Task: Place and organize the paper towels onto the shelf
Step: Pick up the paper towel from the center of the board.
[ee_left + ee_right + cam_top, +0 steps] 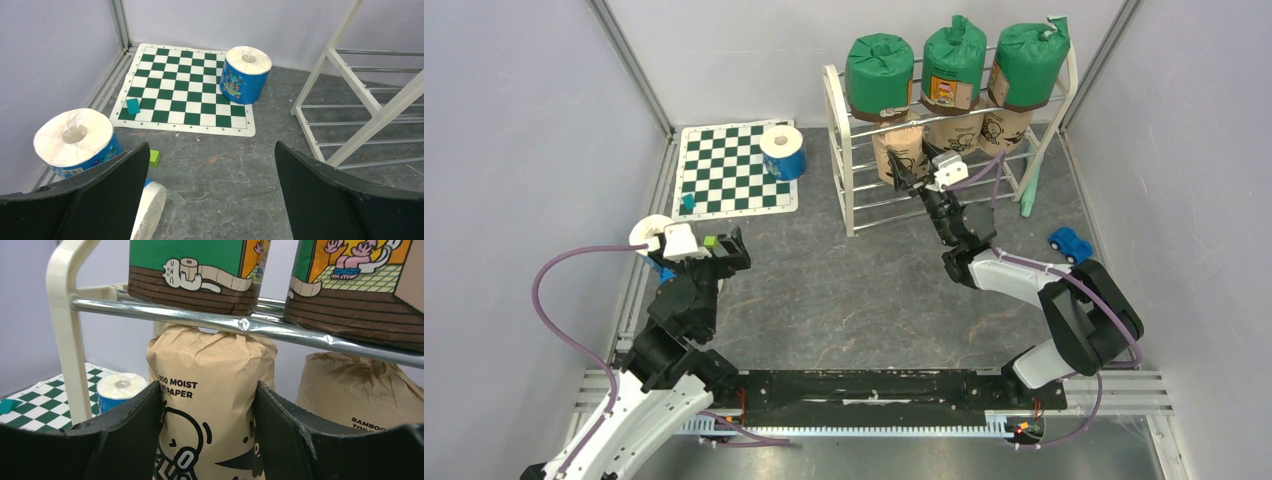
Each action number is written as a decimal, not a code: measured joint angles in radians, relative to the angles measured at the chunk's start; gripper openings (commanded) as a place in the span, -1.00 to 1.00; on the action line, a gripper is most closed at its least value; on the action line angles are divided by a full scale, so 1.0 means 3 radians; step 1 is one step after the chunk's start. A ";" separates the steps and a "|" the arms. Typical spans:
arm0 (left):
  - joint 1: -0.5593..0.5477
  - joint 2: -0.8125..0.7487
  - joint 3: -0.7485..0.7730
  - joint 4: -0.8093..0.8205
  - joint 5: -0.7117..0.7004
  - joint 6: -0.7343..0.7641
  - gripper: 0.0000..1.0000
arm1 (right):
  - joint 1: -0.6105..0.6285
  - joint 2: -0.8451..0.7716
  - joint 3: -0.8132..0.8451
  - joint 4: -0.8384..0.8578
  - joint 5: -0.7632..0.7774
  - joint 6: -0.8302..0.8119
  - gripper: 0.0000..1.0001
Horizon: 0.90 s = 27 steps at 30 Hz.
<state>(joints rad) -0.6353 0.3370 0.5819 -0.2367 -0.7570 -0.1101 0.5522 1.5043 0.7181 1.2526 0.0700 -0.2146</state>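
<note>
Next, I pull the tan roll out with my right gripper and bring its top point(210, 344) to my left gripper, because the roll's crumpled top is touching the chrome rod point(212, 320).
The shelf point(837, 150) stands at the back right. Three green-wrapped toilet paper rolls point(954, 62) sit on its top tier, with three tan ones point(1007, 125) on the tier below. My right gripper point(904, 180) reaches into that tier, shut on the leftmost tan roll point(210, 390), which stands upright under a chrome rod point(200, 317). A white-and-blue roll point(782, 150) stands on the chessboard mat point(734, 170). My left gripper point(210, 165) hangs open over bare floor. Just to its left stands a second white-and-blue roll point(74, 139), with a third point(147, 210) lying partly hidden under the left finger.
A small blue toy car point(1071, 243) lies on the floor right of my right arm. A teal block point(132, 106) rests on the mat's near edge, and a lime block point(154, 157) lies on the floor. A pale green stick point(1031, 190) leans against the shelf's right end. Walls close in left and right.
</note>
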 measured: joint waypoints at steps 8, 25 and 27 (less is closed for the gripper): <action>0.0004 0.0001 0.0000 0.0000 0.0011 0.0000 0.99 | -0.0017 0.0084 -0.0027 0.0323 -0.0121 0.0015 -0.17; 0.0004 0.0041 0.0000 0.0001 0.0039 0.0000 0.99 | -0.0062 0.0500 0.0117 0.0617 -0.0172 0.0011 -0.18; 0.0004 0.0050 0.0000 0.0003 0.0069 0.0000 0.99 | -0.0062 0.0476 0.0086 0.0627 -0.0172 0.0015 -0.18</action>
<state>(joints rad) -0.6342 0.3519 0.5819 -0.2359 -0.7364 -0.1101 0.5335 1.6470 0.7441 1.4406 0.0185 -0.2100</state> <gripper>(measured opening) 0.994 0.630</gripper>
